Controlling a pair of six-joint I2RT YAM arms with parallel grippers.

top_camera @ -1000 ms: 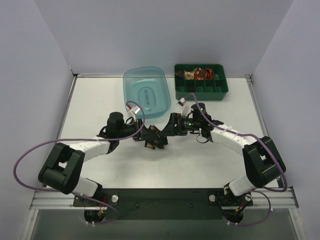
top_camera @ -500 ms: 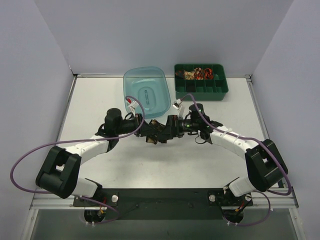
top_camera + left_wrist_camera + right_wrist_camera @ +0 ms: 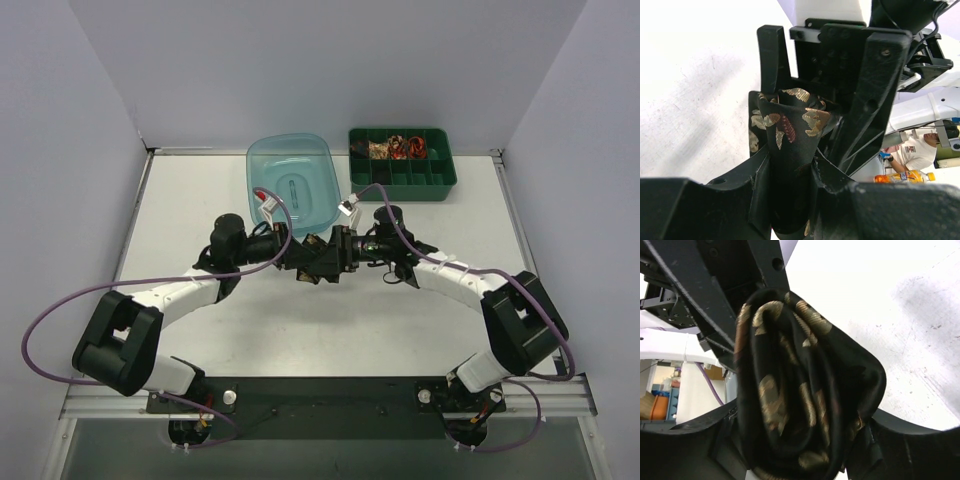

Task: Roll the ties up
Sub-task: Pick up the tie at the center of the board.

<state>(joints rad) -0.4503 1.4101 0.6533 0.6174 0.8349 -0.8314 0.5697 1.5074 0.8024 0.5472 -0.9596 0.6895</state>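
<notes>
Next, I open my left gripper and move it away from the rolled tie (image 3: 312, 258) before my right gripper carries the tie to the green tray (image 3: 375, 187), because both grippers are holding it.
A black tie (image 3: 320, 266) with gold-tan leaf shapes is bunched into a roll in mid-air over the table's middle, held between both grippers. My left gripper (image 3: 306, 262) comes in from the left and is shut on the tie (image 3: 790, 125), which runs up out of its jaws (image 3: 790, 175). My right gripper (image 3: 336, 258) meets it from the right; the rolled tie (image 3: 805, 390) fills the gap between its jaws (image 3: 800, 445) and touches both fingers. Small red and beige rolled ties (image 3: 396, 148) lie in the green tray's back compartments.
A pale blue plastic tub (image 3: 262, 160) stands just behind the grippers. The green compartment tray (image 3: 452, 172) sits at the back right. Purple cables (image 3: 60, 305) loop off both arms. Walls close the table on the left, back and right.
The right gripper slid left onto the tie and narrowed its jaws round it. The left gripper carried the tie slightly back and right to meet it.
</notes>
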